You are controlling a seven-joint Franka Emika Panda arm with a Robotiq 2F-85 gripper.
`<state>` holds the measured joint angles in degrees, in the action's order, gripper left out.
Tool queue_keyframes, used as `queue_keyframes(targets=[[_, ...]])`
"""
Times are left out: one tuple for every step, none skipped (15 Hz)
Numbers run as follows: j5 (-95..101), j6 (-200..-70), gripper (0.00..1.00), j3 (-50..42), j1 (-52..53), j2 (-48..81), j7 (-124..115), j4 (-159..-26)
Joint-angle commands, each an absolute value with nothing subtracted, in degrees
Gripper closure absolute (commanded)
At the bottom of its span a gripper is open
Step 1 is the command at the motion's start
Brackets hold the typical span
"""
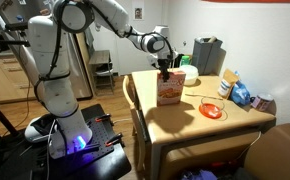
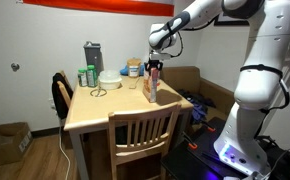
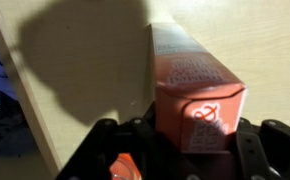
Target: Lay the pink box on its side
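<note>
I should tilt my gripper and lower the top end of the pink box toward the wooden table before I let go, because the box stands upright with that end in my gripper.
The pink box stands upright on the wooden table, near the edge closest to the arm. It also shows in the exterior view from the far side. My gripper comes down from above onto the box's top end. In the wrist view the box runs away from the camera, and its top end sits between the two dark fingers. The fingers press against both broad faces, so the gripper is shut on the box.
A clear bowl sits beside the box, with a blue-and-white bag further along. A grey bin, a white bowl and green bottles stand at the far end. A wooden chair is at the table.
</note>
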<state>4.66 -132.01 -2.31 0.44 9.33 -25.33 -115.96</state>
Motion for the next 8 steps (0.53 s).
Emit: queue_keyframes(targets=[[8.5, -133.9, 0.81, -3.4, 1.1, 6.0, -27.9, -116.7], [10.1, -134.2, 0.84, -3.7, 1.3, 5.4, -29.3, -116.8], [13.1, -134.3, 0.86, -4.0, 1.5, 4.4, -31.2, -116.9], [16.2, -134.5, 0.86, -4.1, 1.7, 3.6, -33.2, -117.0], [20.8, -134.4, 0.86, -4.1, 2.0, 2.7, -36.2, -116.9], [24.7, -133.9, 0.86, -3.8, 2.2, 2.3, -38.7, -116.6], [27.8, -133.2, 0.86, -3.3, 2.3, 2.2, -40.8, -116.2], [31.5, -132.5, 0.86, -2.8, 2.5, 2.6, -43.4, -115.6]])
